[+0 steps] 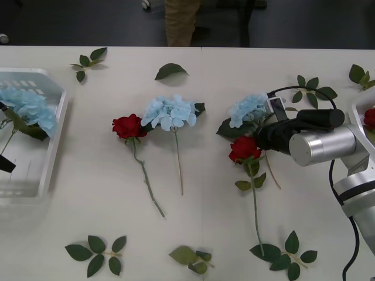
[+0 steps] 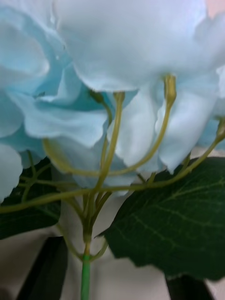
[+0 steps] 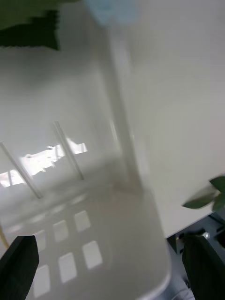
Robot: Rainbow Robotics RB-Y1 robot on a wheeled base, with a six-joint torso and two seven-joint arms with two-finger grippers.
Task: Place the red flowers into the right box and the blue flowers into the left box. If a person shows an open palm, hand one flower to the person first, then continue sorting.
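The dark leaf [image 1: 231,129] will come up with the bloom when I lift, because a thin stalk [image 2: 101,251] joins the leaf to the blue flower's stem.
My right gripper [image 1: 262,137] hovers low over the right-hand blue flower [image 1: 248,109], open, with black fingers [image 2: 44,269] on either side of its green stem [image 2: 85,276] just below the head. A red flower [image 1: 244,148] lies right beside it. Farther left lie another blue flower [image 1: 170,112] and a red flower [image 1: 128,126]. The left box [image 1: 55,134] holds one blue flower [image 1: 28,108]; my left gripper [image 3: 112,274] hangs open over its slotted base [image 3: 70,234]. The right box [image 1: 358,112] shows a red bloom [image 1: 370,117]. A person's tan trousers [image 1: 180,22] stand behind the table; the open palm is out of view.
Loose green leaf sprigs lie around the table: far left [image 1: 87,60], far middle [image 1: 170,71], far right [image 1: 312,88], and along the near edge [image 1: 96,253], [image 1: 192,257], [image 1: 287,252]. My right arm's silver wrist [image 1: 322,146] reaches in from the right.
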